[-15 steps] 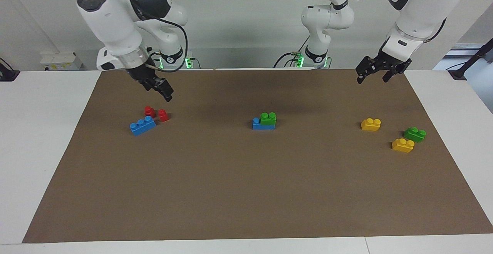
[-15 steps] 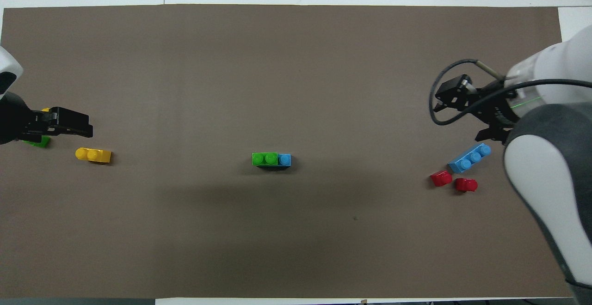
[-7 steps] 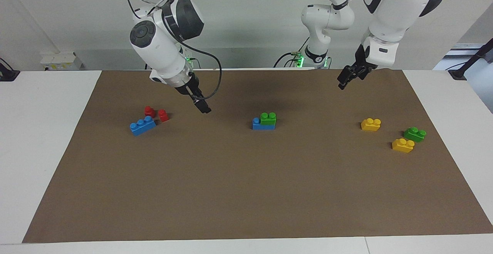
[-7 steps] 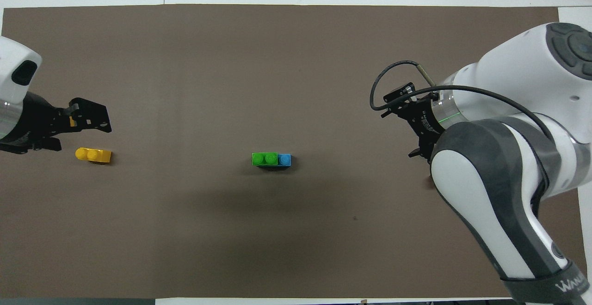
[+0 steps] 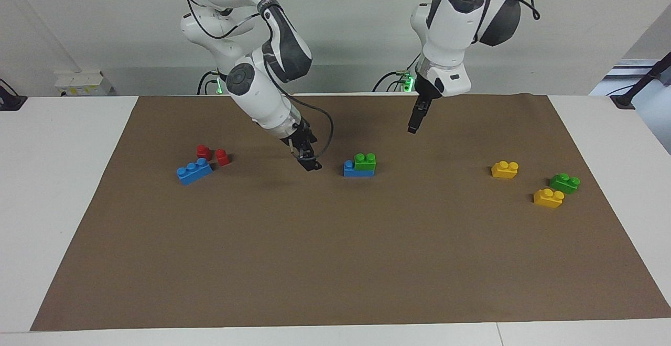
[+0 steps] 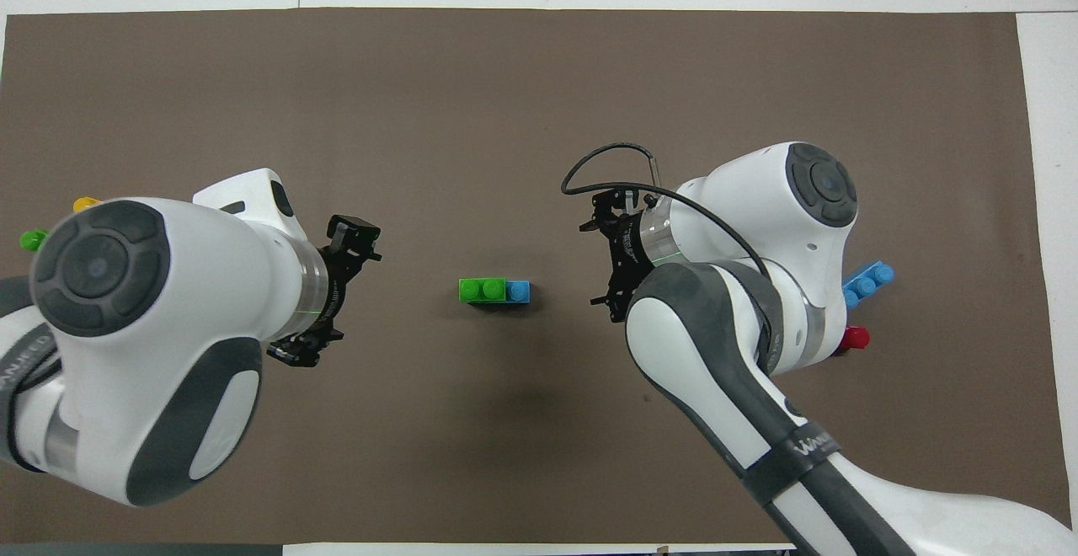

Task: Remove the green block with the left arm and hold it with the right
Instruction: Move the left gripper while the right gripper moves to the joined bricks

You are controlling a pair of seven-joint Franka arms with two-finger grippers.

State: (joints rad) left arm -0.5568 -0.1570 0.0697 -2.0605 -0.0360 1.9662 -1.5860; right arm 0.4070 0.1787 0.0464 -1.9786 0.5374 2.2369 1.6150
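The blue brick's loose end (image 6: 518, 291) sticks out past the lime-green block toward my right gripper, which I should keep moving in until its fingers close around that end.
The lime-green block (image 5: 365, 160) with two studs sits on a blue brick (image 5: 352, 170) at the middle of the brown mat; the stack also shows in the overhead view (image 6: 482, 289). My left gripper (image 5: 413, 127) hangs above the mat, beside the stack toward the left arm's end, and does not touch it; it also shows in the overhead view (image 6: 330, 293). My right gripper (image 5: 310, 166) is low over the mat, close to the blue brick's bare end and apart from it; it also shows in the overhead view (image 6: 613, 263).
A blue three-stud brick (image 5: 194, 171) and two red pieces (image 5: 223, 157) lie toward the right arm's end. Two yellow bricks (image 5: 505, 169) (image 5: 548, 197) and a darker green brick (image 5: 564, 182) lie toward the left arm's end. The brown mat (image 5: 335, 262) covers the white table.
Both arms have swung in from the table's ends toward the middle stack. The right gripper has come down close to the blue brick. No brick has moved.
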